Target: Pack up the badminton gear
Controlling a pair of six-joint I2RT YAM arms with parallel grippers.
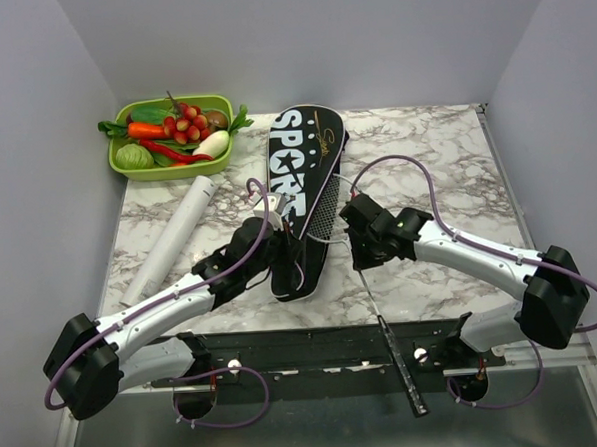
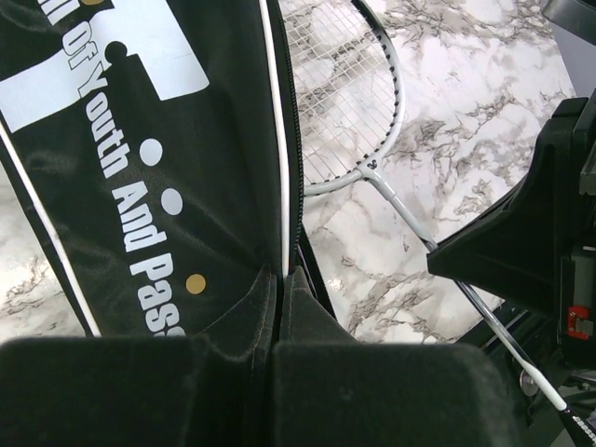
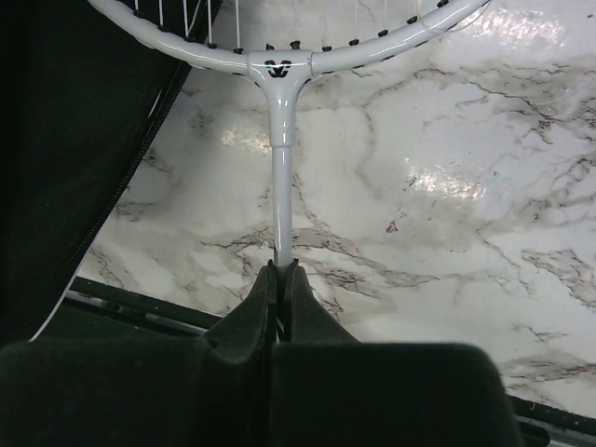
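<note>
My right gripper is to push the racket's head (image 1: 326,214) all the way under the bag's flap (image 1: 313,186) before it takes the racket's handle, because the head sticks out past the bag's open edge.
The black "SPORT" bag (image 1: 306,173) lies lengthwise in the middle of the marble table. My left gripper (image 1: 280,249) is shut on the bag's open zipper edge (image 2: 281,251) near its lower end. One silver racket has its head (image 1: 323,217) partly inside the bag opening, and its black handle (image 1: 405,373) points toward the near edge. My right gripper (image 1: 358,245) is shut on the racket's thin shaft (image 3: 282,177) just below the head (image 2: 349,102). The long white tube (image 1: 174,240) lies left of the bag. A second racket does not show.
A green tray (image 1: 140,170) of toy vegetables stands at the back left. Grey walls close in the table on the left, back and right. A black rail (image 1: 315,348) with the arm bases runs along the near edge.
</note>
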